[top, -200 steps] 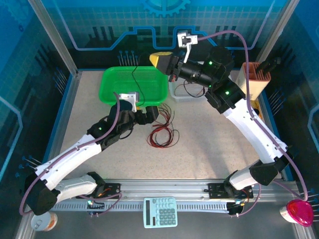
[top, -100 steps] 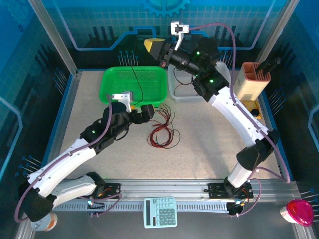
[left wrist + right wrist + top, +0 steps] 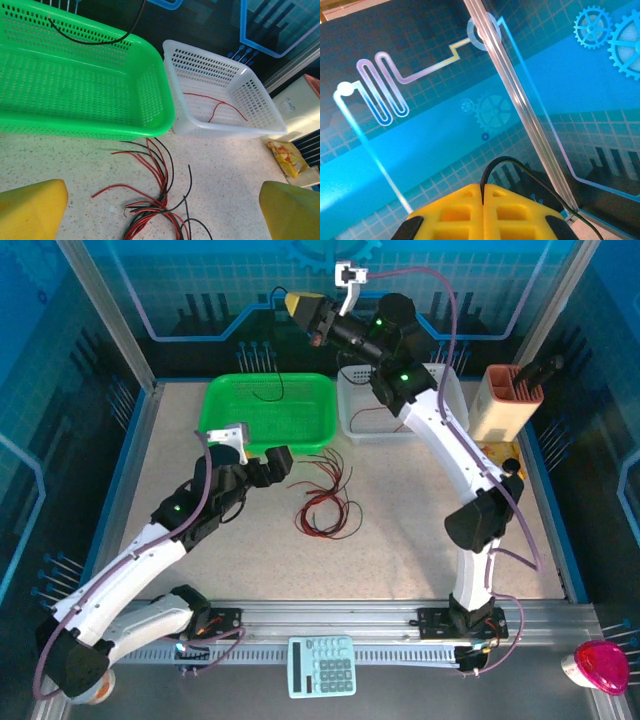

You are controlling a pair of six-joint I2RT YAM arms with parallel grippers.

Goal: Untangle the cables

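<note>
The black cable's loose end (image 3: 257, 396) is over the green basket (image 3: 272, 416) and clear of the tangle, so the robot's right gripper should keep going down and let go inside that basket.
The cables (image 3: 325, 502) lie as a red and black tangle on the table in front of the baskets, and the left wrist view has the tangle (image 3: 160, 200) between my fingers. My left gripper (image 3: 283, 462) hovers open just left of it, its yellow fingertips (image 3: 30, 210) wide apart. Raised high at the back, my right gripper (image 3: 295, 304) is shut on one black cable (image 3: 520, 167) pinched between its yellow pads (image 3: 455, 212). That cable's lower end (image 3: 268, 392) dangles over the green basket (image 3: 225, 425). One red cable (image 3: 220, 105) lies in the white basket (image 3: 260, 100).
The green basket (image 3: 165, 115) and the white basket (image 3: 440, 390) stand side by side at the back. A tan holder (image 3: 510, 400) and a yellow packet (image 3: 510, 455) sit at the right. A calculator (image 3: 322, 665) lies on the near rail.
My right gripper has moved back-left with the black cable, drawing it along until its end hangs above the green basket. The left gripper has drawn slightly left.
</note>
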